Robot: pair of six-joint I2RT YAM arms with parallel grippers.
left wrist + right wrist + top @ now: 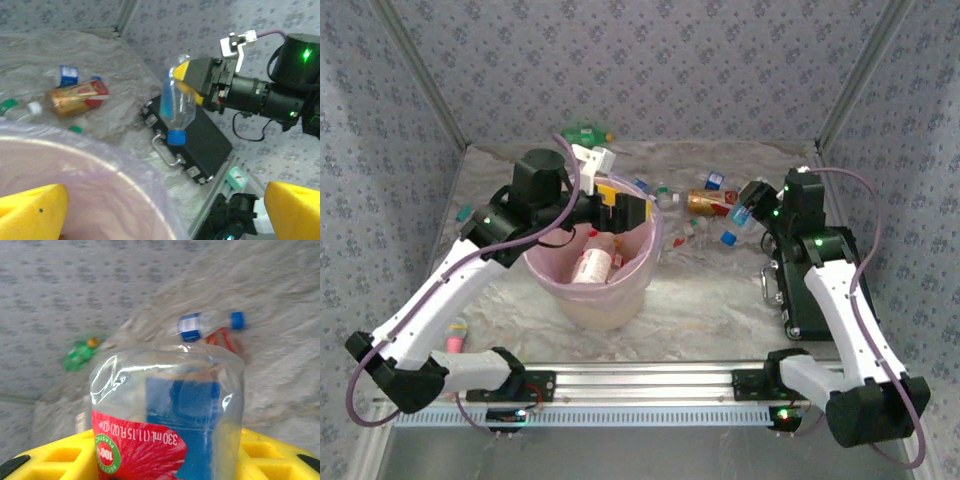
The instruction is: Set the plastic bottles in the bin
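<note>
The clear bottle (176, 107) is in my right gripper, far from the bin, so my empty left gripper should take the bottle in mid-air and lower it into the bin (632, 243).
The bin (632, 285), beige with a pink bag, stands at the table's middle; a white bottle with a red cap (592, 265) lies inside. My left gripper (636, 212) hangs open over its far rim, yellow fingertips (31, 210) wide apart above the bag (100, 200), nothing between them. My right gripper (752, 203) is shut on a clear bottle with a blue cap (177, 107), held above the table right of the bin; its red and blue label (165, 430) sits between the yellow fingers (50, 460). More bottles lie at the back: a green one (585, 132), an orange-brown one (705, 203), a clear blue-capped one (210, 322).
A black case with a metal handle (810, 290) lies under the right arm. A small teal object (236, 177) sits by the front rail. A pink cylinder (457, 335) lies near the left arm's base. Patterned walls close in on three sides.
</note>
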